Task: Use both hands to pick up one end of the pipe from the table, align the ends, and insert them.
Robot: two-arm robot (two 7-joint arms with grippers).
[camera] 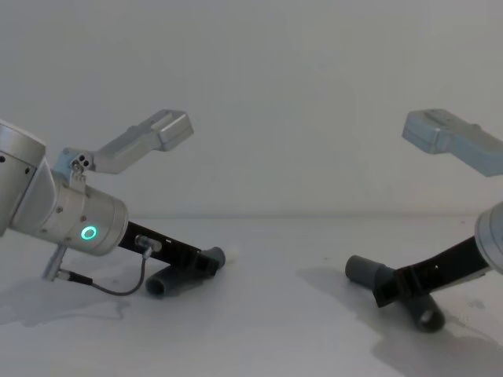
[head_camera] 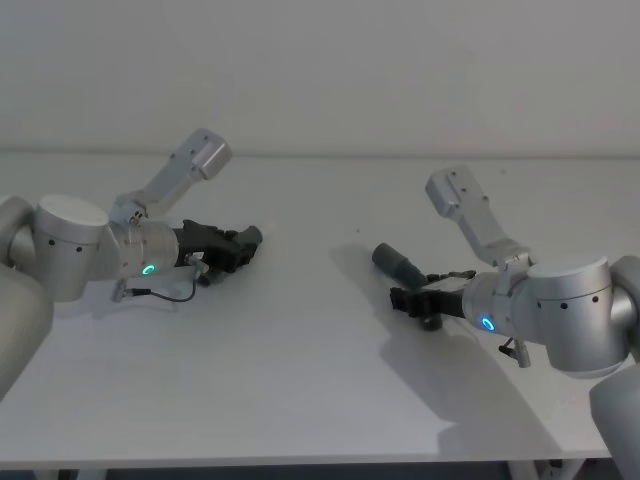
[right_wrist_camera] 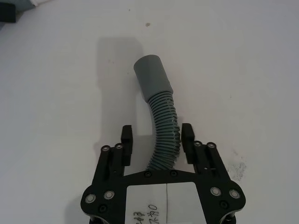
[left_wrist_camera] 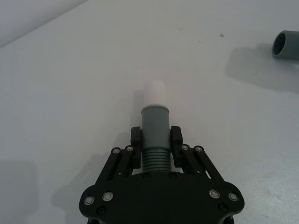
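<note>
My gripper will push the whitish tip in, and the socket cuff [camera: 364, 271] will then swing into line, because the thicker piece already curves along its ribs [right_wrist_camera: 165, 122].
My left gripper [left_wrist_camera: 155, 137] is shut on the slimmer pipe piece [left_wrist_camera: 155, 119], clamped where the grey cuff meets the ribs. Its whitish tip [left_wrist_camera: 155, 93] points forward, low over the table [head_camera: 300, 380]. In the chest view this piece's dark open end [camera: 161, 287] hangs behind the left gripper [camera: 208, 263], down at the table. My right gripper [right_wrist_camera: 156, 135] stands open astride the ribbed body of the thicker pipe piece [right_wrist_camera: 166, 130], with a gap beside one finger. The wide socket cuff [right_wrist_camera: 152, 77] points toward the table's middle. In the head view the thicker piece [head_camera: 397, 262] lies between the right gripper's fingers [head_camera: 415, 298].
A broad stretch of bare white table separates the two arms. The pale wall runs along the table's far edge. A thin black cable [camera: 118, 287] loops under the left wrist.
</note>
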